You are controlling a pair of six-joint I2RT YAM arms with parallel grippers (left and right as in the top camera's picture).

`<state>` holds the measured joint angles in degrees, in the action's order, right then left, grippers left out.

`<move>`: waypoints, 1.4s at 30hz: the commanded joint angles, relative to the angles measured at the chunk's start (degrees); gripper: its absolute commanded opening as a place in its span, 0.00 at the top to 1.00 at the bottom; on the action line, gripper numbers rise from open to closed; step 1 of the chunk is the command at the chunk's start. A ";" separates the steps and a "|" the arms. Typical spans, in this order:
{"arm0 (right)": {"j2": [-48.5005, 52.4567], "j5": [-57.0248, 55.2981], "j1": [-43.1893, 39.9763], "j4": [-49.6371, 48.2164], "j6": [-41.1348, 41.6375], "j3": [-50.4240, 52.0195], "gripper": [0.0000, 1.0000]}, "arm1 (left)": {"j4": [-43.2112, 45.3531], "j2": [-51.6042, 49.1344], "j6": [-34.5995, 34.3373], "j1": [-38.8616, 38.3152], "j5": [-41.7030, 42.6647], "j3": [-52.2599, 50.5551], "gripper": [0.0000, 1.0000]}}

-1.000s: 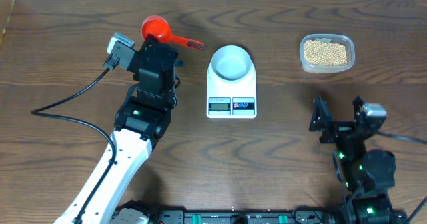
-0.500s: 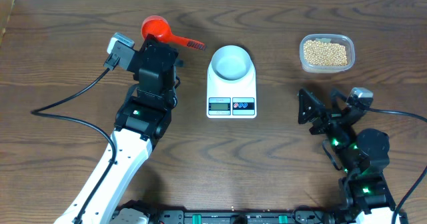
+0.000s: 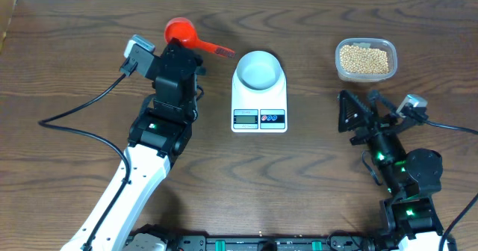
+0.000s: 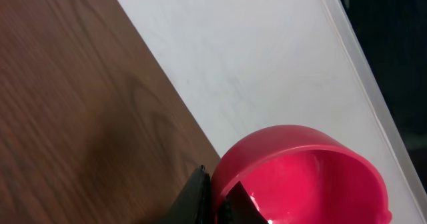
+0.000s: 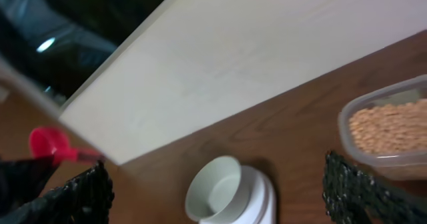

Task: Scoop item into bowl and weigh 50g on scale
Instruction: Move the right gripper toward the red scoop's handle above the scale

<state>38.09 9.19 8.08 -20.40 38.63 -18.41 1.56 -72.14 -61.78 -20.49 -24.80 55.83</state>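
Observation:
The robot's left gripper has the scoop by its cup's rim point(image 3: 178, 30), far away from the beans, so the right gripper should first move over and grab the scoop's free handle point(image 3: 216, 50).
The pale bowl point(image 3: 259, 68) sits empty on the white scale point(image 3: 259, 117) at the table's middle. The tan beans point(image 3: 364, 58) fill a clear plastic tub point(image 3: 340, 66) at the back right. My left gripper point(image 3: 181, 48) is shut on the rim of a red scoop point(image 3: 179, 31), one finger outside the cup and one inside, as the left wrist view shows point(image 4: 215, 197). My right gripper point(image 3: 366, 109) is open and empty, just in front of the tub. The right wrist view shows the bowl point(image 5: 217, 191) and the scale point(image 5: 265, 201) between its spread fingers and the beans point(image 5: 387, 127) beyond the right-hand finger.
The scoop's red handle point(image 3: 216, 51) points right toward the scale. A white wall point(image 4: 267, 71) runs along the table's back edge just behind the scoop. A black cable point(image 3: 75, 116) trails left of my left arm.
The red scoop and my left gripper have shifted slightly right. My right arm has moved forward and toward the tub, its gripper still open.

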 commanded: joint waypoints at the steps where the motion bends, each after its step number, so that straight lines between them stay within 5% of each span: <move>1: 1.22 -8.72 0.59 -1.22 1.18 -1.11 0.01 | 0.17 0.90 -0.28 -0.22 3.43 -0.11 0.93; 19: 21.16 10.51 0.66 -24.68 7.21 -1.11 0.04 | 4.74 -0.42 -0.26 -0.50 5.33 -0.11 0.93; 29: 28.26 16.35 2.03 -33.24 7.17 -1.11 0.07 | 4.76 -0.48 -1.16 -0.50 22.77 -0.11 0.92; 42: 35.36 16.00 7.85 -42.58 5.42 -1.20 0.29 | 4.04 -0.52 -3.50 -0.50 29.62 -0.11 0.93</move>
<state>72.40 25.04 14.87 -61.47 45.06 -18.76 5.91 -72.23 -64.71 -20.84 1.93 55.83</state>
